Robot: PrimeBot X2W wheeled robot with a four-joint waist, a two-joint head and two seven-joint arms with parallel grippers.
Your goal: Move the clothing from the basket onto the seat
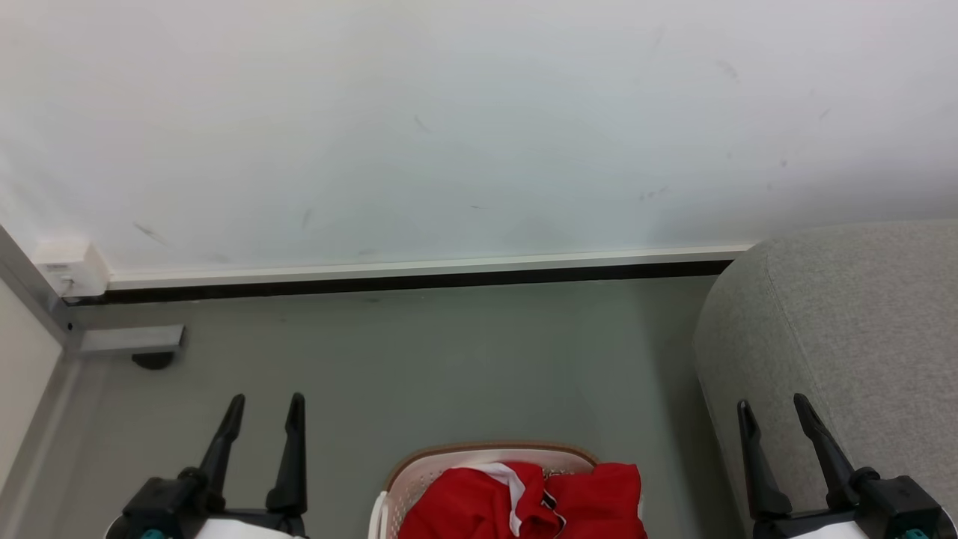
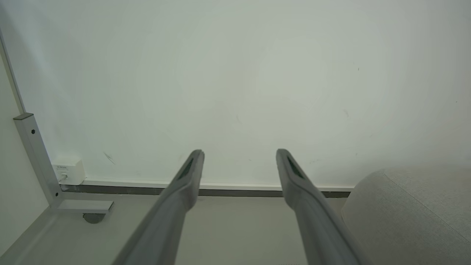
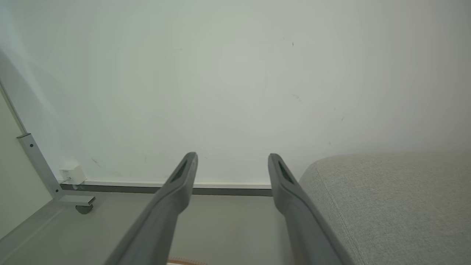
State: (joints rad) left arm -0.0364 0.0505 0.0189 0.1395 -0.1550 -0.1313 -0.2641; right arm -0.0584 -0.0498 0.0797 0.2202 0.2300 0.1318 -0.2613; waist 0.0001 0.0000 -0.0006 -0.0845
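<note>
A separate red fold is edged by the black trim (image 1: 552,504), so the red clothing with white trim (image 1: 476,504) will come up by itself and leave that fold behind when the robot lifts.
Red clothing (image 1: 524,503) with white and black trim is piled in the cream basket (image 1: 419,466) with a tan rim, at the bottom centre of the head view. A sliver of that rim (image 3: 184,262) peeks in at the bottom edge of the right wrist view. The light-grey seat (image 1: 838,337) rises at the right, also seen as seat (image 2: 412,217) and seat (image 3: 390,206). My left gripper (image 1: 263,410) is open to the left of the basket, holding nothing. My right gripper (image 1: 775,412) is open in front of the seat's rounded end, holding nothing.
A white wall (image 1: 449,120) with a baseboard (image 1: 419,271) runs across the back. A metal frame leg with a caster (image 1: 153,359) and a white wall box (image 1: 71,269) stand at the far left. Grey floor (image 1: 449,359) lies between basket and wall.
</note>
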